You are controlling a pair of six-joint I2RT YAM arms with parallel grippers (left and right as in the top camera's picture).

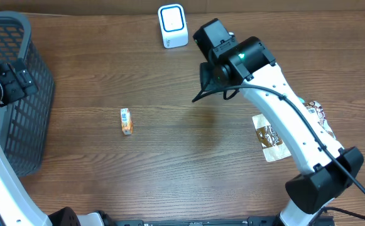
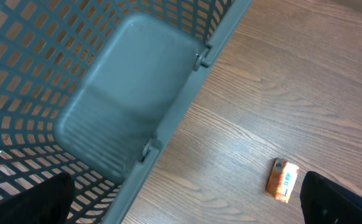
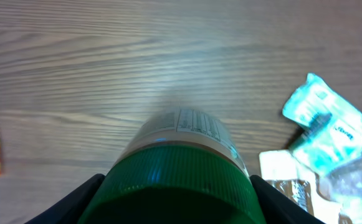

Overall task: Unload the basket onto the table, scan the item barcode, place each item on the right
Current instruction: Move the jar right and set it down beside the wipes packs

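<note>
The jar is upright under its green lid (image 3: 176, 173) and there is clear wood (image 3: 261, 121) beside the teal packet, so the robot's right gripper goes on carrying the jar there until the jar's base rests.
My right gripper (image 3: 177, 202) is shut on a jar (image 3: 179, 163) with a green ribbed lid and a printed label, one finger pressed against each side of the lid. In the overhead view this gripper (image 1: 215, 80) hangs over the table's back middle, and the jar is hidden beneath it. The white scanner with a blue-ringed face (image 1: 173, 26) stands at the far edge, just left of the gripper. My left gripper (image 2: 181, 202) is open over the rim of the grey basket (image 2: 168, 118), with nothing between its fingers.
A small orange carton (image 1: 126, 120) lies on the wood left of centre, also seen in the left wrist view (image 2: 282, 180). A brown packet (image 1: 271, 139) and a teal and white packet (image 3: 330, 121) lie at the right. The grey mesh basket (image 1: 19, 94) fills the left edge.
</note>
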